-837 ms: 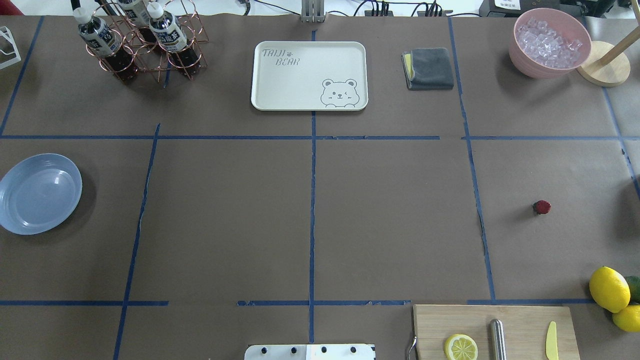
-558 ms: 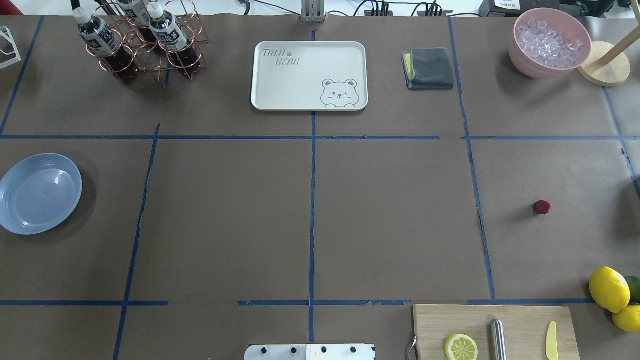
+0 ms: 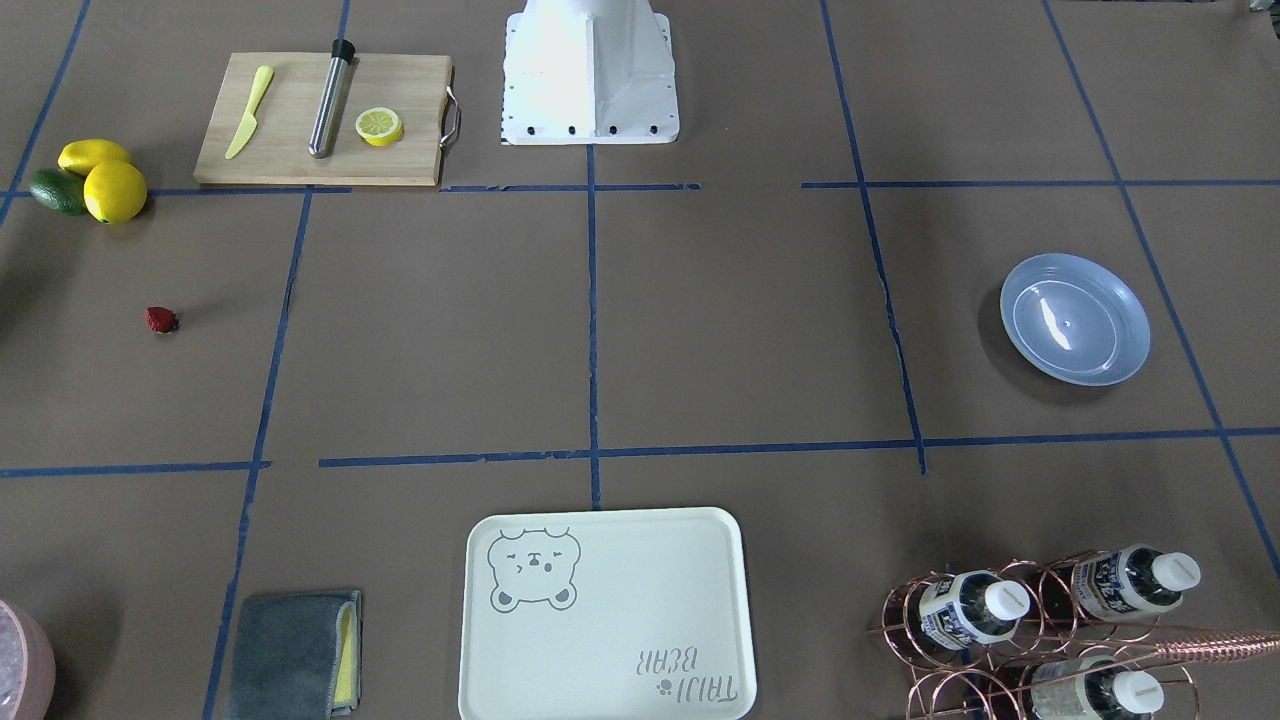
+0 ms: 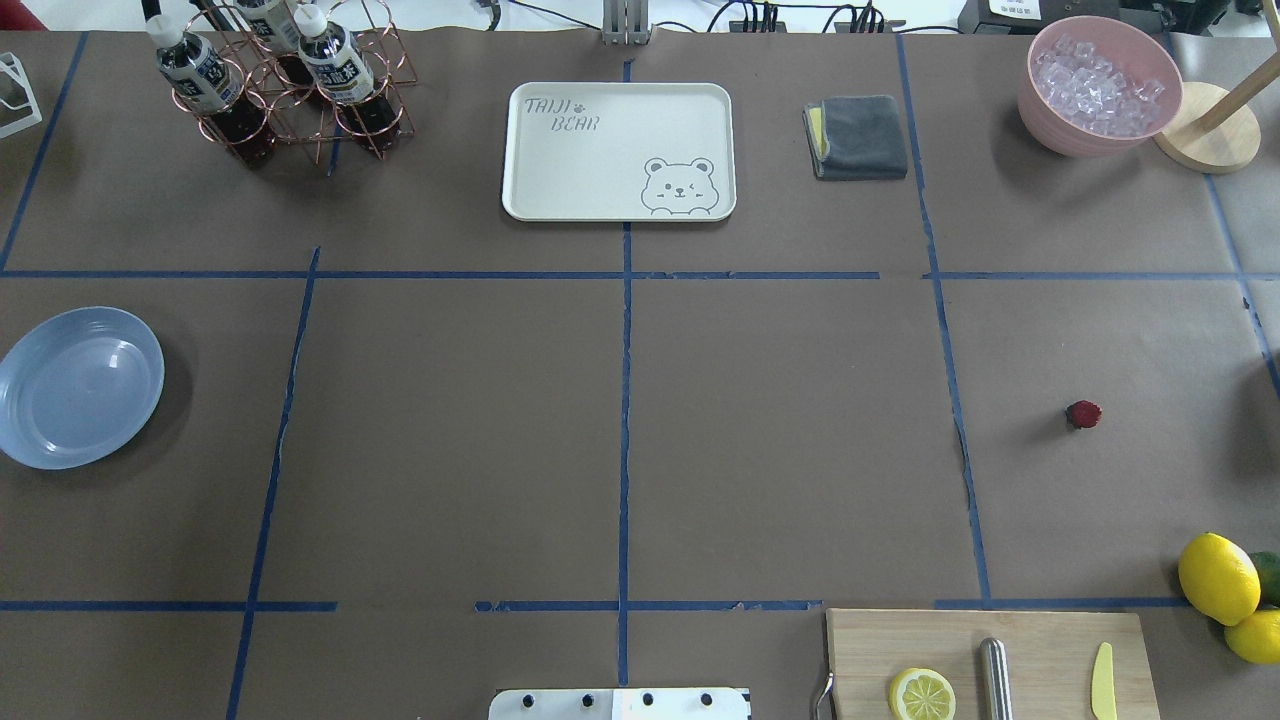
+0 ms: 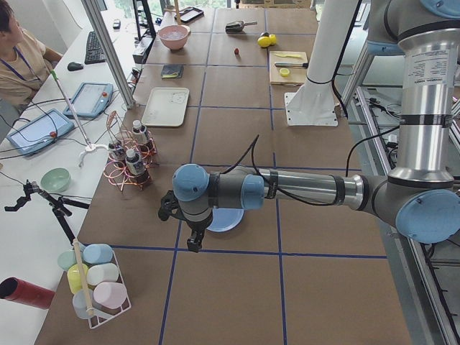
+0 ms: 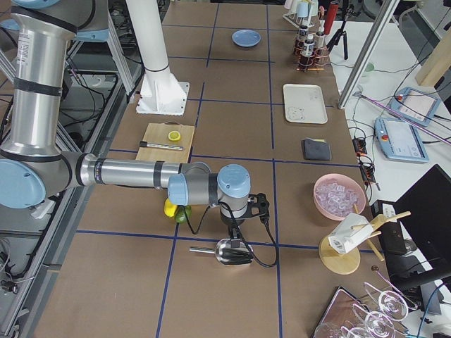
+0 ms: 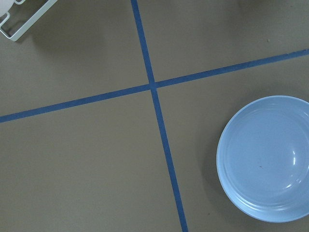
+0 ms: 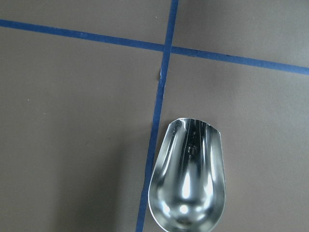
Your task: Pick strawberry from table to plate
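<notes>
The plate [image 3: 1075, 320] is far across the table from the strawberry. So my left gripper should first take hold of the plate's near rim [image 3: 1140, 308] and move the plate to the middle.
The strawberry [image 4: 1083, 414] [image 3: 161, 320] [image 5: 236, 52] lies alone on the brown table [image 4: 780, 420], on the robot's right side. The pale blue plate [image 4: 80, 388] [image 3: 1075, 318] [image 7: 265, 179] stands empty at the table's far left. My left gripper [image 5: 192, 244] hangs just past the plate at the table's left end. It shows only in the left side view, so I cannot tell whether it is open or shut. My right gripper [image 6: 236, 238] hangs over a metal scoop [image 8: 188, 188] beyond the lemons, seen only in the right side view, state unclear.
A cutting board [image 4: 990, 660] with a lemon slice, a metal rod and a yellow knife sits near the robot's base. Lemons [image 4: 1218, 578] lie beside it. At the far edge stand the bear tray [image 4: 618, 150], a grey cloth [image 4: 858, 136], an ice bowl [image 4: 1098, 85] and a bottle rack [image 4: 285, 85].
</notes>
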